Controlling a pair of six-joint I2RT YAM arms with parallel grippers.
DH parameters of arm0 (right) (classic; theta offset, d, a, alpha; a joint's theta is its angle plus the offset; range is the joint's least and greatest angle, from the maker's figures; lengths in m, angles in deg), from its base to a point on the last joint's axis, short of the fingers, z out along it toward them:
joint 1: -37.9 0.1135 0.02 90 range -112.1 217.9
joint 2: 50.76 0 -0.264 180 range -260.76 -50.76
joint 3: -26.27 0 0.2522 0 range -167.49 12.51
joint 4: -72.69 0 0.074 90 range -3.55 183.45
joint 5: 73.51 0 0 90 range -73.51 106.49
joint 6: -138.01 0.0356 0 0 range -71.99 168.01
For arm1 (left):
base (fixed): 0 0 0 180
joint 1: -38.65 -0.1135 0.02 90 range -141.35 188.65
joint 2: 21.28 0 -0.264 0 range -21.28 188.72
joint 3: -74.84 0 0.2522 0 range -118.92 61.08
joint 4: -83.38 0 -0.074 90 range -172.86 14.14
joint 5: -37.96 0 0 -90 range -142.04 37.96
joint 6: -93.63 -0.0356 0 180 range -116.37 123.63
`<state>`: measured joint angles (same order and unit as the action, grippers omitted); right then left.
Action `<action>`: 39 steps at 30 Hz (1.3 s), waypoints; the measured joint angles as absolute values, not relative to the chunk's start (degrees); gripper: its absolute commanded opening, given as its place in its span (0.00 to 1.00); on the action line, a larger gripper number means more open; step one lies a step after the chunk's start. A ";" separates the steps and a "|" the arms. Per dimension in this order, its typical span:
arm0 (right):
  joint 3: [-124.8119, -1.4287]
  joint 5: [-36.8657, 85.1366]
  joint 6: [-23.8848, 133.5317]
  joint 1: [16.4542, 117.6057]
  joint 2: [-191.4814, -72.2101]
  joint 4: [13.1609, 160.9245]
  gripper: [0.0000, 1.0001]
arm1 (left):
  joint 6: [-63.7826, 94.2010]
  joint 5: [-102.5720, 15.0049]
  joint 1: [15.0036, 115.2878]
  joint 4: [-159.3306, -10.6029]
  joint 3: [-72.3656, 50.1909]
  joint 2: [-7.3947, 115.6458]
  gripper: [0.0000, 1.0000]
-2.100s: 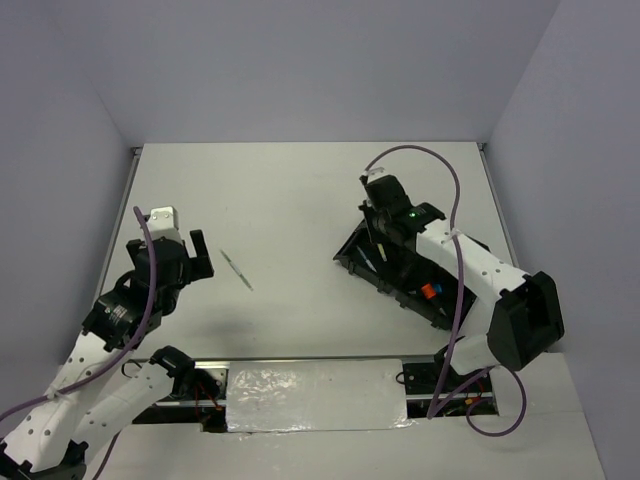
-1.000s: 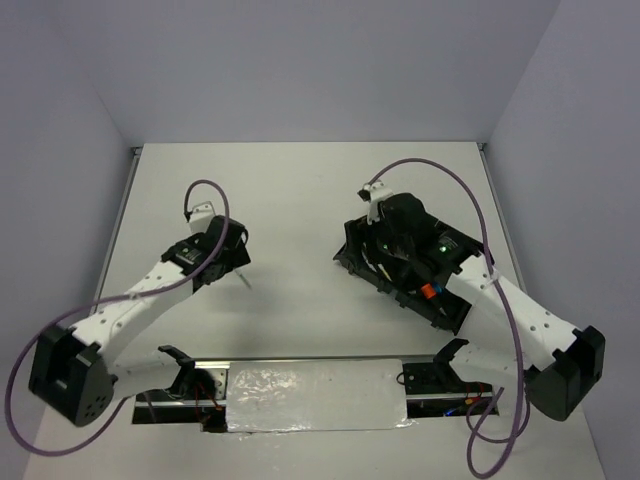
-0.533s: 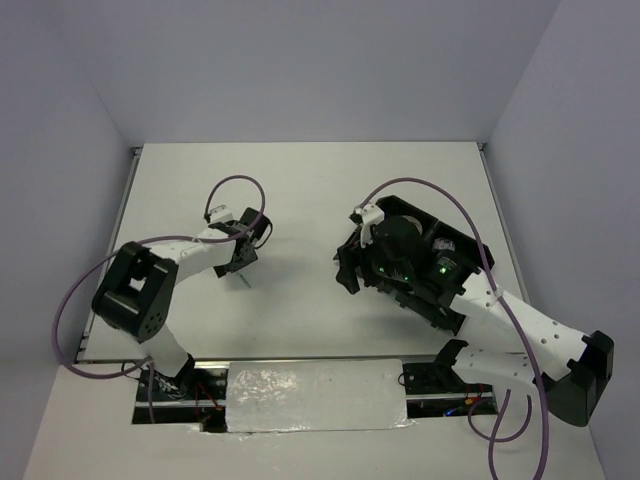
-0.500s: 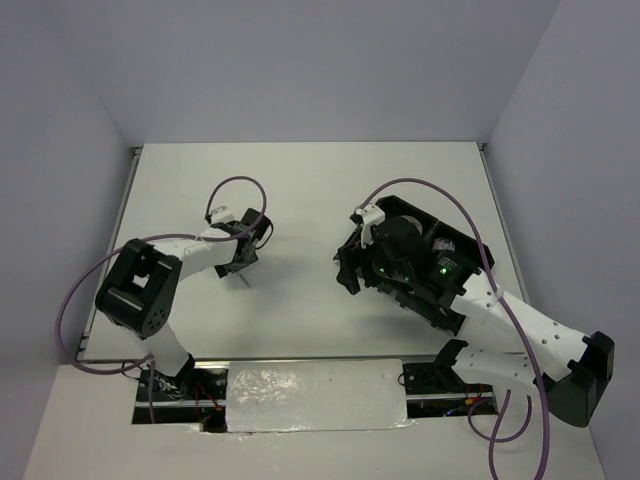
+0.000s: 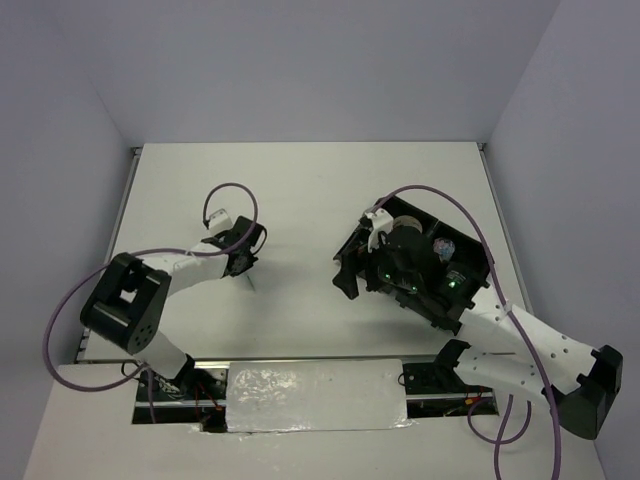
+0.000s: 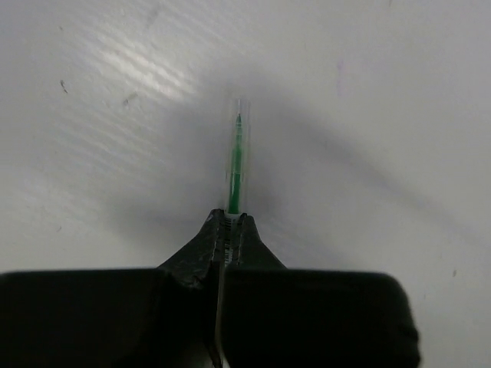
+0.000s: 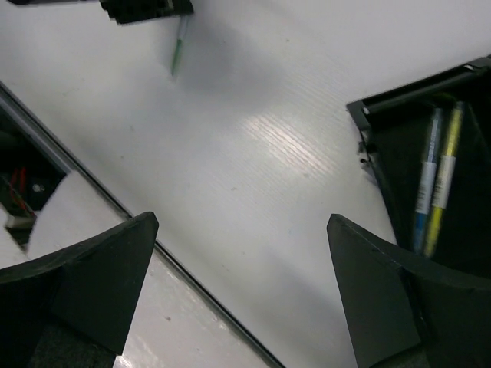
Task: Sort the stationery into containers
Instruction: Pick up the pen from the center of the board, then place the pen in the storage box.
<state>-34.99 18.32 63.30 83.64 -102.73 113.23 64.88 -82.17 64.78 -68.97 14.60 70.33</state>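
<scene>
The green pen [image 5: 251, 283] is in my left gripper far from the tray, so I should pass it to my right gripper to lay beside the yellow pen [image 7: 443, 180].
A thin green pen with a clear cap [image 6: 235, 161] lies on the white table, and my left gripper [image 6: 229, 222] is shut on its middle. From above, the pen [image 5: 248, 279] pokes out below the left gripper [image 5: 241, 262], left of centre. The black organizer tray [image 5: 472, 264] sits to the right, mostly under my right arm. My right gripper [image 7: 240, 220] hangs open and empty above the table just off the tray's left corner [image 7: 383, 115]. A blue pen [image 7: 426, 180] and a yellow pen [image 7: 443, 176] lie side by side in one compartment. The green pen [image 7: 179, 50] also shows far off.
A metal rail and a crinkled silver strip [image 5: 315, 395] run along the table's near edge. Purple cables loop over both arms. Grey walls close the table at the back and sides.
My left gripper came down over the pen and shut on it. My right gripper opened wider and drew back over the tray's left corner.
</scene>
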 measured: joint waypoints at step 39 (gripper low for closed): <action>-15.67 29.05 91.10 90.33 -123.28 53.13 0.05 | 61.08 -54.29 81.56 -116.16 41.64 32.98 0.02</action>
<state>-15.67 29.05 91.10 90.33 -123.28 53.13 61.08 -54.29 81.56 -116.16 41.64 32.98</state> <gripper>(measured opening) 0.304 0.066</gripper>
